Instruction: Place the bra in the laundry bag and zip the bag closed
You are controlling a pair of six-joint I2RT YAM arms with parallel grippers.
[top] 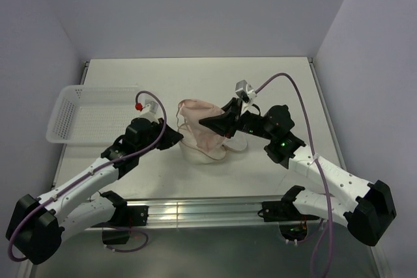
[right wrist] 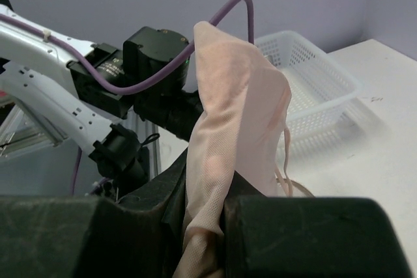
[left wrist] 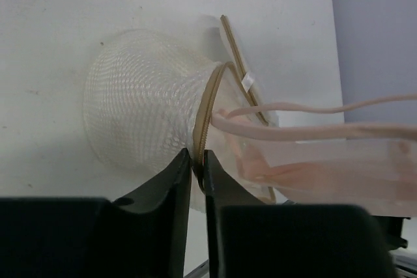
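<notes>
I keep lowering the hanging bra with my right gripper until it sits inside the bag, because my left gripper is holding the zipper rim open under it.
The white mesh laundry bag lies open at the table's middle; its mesh dome and tan zipper rim show in the left wrist view. My left gripper is shut on the bag's zipper rim at its left side. The pale pink bra hangs over the open bag. My right gripper is shut on the bra, whose fabric rises between the fingers. The bra's straps and cup reach across the bag's opening.
A white perforated plastic basket stands at the left of the table, also in the right wrist view. The left arm shows behind the bra there. The table's near metal rail runs between the arm bases.
</notes>
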